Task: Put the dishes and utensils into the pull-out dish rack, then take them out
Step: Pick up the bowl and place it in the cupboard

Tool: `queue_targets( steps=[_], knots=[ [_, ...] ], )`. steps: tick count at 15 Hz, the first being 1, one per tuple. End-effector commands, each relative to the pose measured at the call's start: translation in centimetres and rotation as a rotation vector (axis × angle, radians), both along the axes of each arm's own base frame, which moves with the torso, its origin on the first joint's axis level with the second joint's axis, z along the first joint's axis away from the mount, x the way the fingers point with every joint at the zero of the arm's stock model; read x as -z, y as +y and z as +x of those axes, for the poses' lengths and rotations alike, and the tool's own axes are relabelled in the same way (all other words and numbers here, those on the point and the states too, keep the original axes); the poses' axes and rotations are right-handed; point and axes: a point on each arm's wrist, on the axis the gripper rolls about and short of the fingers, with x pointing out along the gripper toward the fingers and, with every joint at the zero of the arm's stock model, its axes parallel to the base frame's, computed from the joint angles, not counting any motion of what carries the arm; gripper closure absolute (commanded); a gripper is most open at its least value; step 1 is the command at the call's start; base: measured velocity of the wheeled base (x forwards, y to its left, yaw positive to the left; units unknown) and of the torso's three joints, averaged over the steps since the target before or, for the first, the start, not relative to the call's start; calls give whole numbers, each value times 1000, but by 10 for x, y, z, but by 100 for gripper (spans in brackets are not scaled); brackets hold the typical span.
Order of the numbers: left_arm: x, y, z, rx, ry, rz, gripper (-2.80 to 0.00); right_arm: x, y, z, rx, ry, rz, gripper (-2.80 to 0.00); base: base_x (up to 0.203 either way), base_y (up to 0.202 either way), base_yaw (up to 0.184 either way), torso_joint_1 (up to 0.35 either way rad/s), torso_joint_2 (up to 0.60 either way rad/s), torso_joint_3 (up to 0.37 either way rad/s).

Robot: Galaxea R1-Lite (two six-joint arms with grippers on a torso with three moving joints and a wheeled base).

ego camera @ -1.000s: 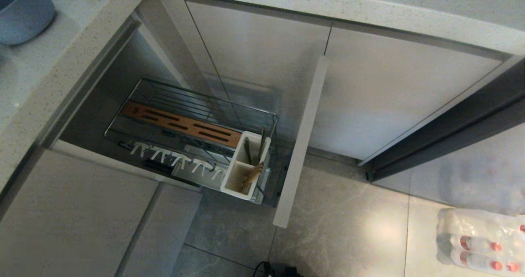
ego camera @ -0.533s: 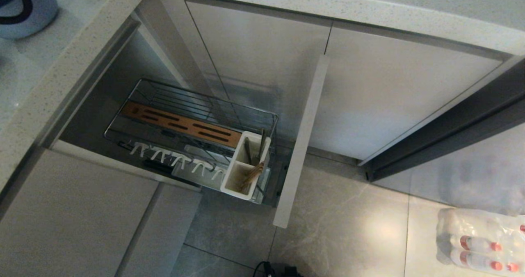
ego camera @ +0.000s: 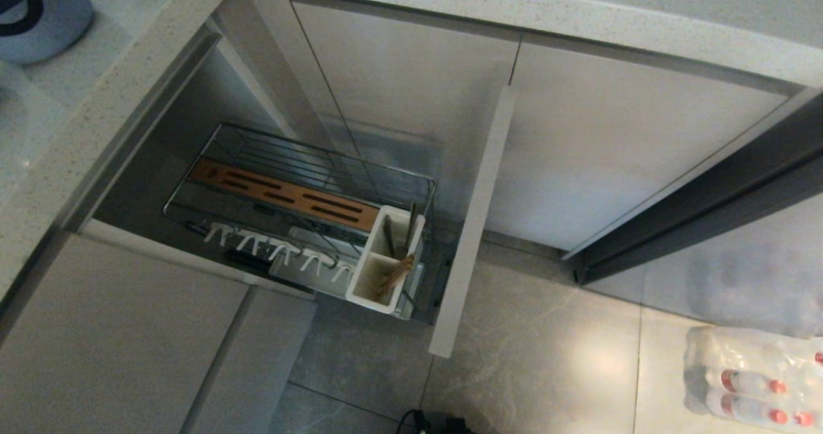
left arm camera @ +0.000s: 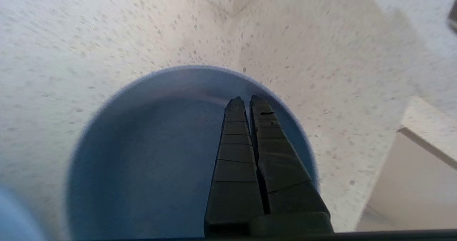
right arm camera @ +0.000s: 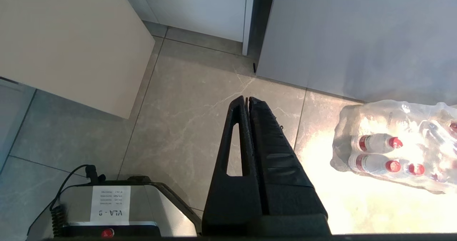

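Note:
I should open both fingers of my left gripper and put them on either side of the bowl's rim [left arm camera: 289,110] before I lift it, because they are closed inside the dusty-blue bowl [left arm camera: 171,155].
The dusty-blue bowl [ego camera: 45,22] stands on the counter at the far left, and a dark part of my left arm crosses its rim. In the left wrist view my left gripper [left arm camera: 247,100] hangs shut and empty over the inside of the bowl [left arm camera: 142,155], near its rim. The pull-out dish rack [ego camera: 257,148] is drawn out below the counter. Its white caddy [ego camera: 366,273] holds the chopsticks [ego camera: 397,274] and a slim fork [ego camera: 409,227]. My right gripper [right arm camera: 246,99] is shut and empty, parked above the floor. No plate can be made out.
The rack's beige front panel [ego camera: 472,222] juts over the floor tiles. A wooden slotted strip [ego camera: 283,196] and white hooks [ego camera: 276,251] line the rack. A wrapped pack of bottles [ego camera: 759,382] lies at the right. My base [right arm camera: 107,205] sits below the right gripper.
A dark part of my left arm has come into the head view over the blue bowl at the top left. The rack and its contents have not moved.

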Motion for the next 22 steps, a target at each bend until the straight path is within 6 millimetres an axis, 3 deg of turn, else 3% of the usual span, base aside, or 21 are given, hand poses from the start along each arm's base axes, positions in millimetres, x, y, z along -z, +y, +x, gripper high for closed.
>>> queue_targets(
  steps=[1, 4, 5, 6, 17, 22],
  knots=[
    [-8, -1, -21, -11, -40, 0, 0, 0, 0, 0, 0, 0, 0, 0, 0, 0, 0, 0, 0, 0],
    [-12, -2, -41, -69, -69, -12, 0, 0, 0, 0, 0, 0, 0, 0, 0, 0, 0, 0, 0, 0],
    [-12, -2, -42, -66, -67, -12, -220, 0, 0, 0, 0, 1, 0, 0, 0, 0, 0, 0, 0, 0],
    [-12, -3, -42, -62, -65, -12, -280, 0, 0, 0, 0, 1, 0, 0, 0, 0, 0, 0, 0, 0],
    [-3, -12, -29, 45, 92, -32, -280, 0, 0, 0, 0, 1, 0, 0, 0, 0, 0, 0, 0, 0],
    [1, -10, -25, 99, 87, -22, -280, 0, 0, 0, 0, 1, 0, 0, 0, 0, 0, 0, 0, 0]
  ],
)
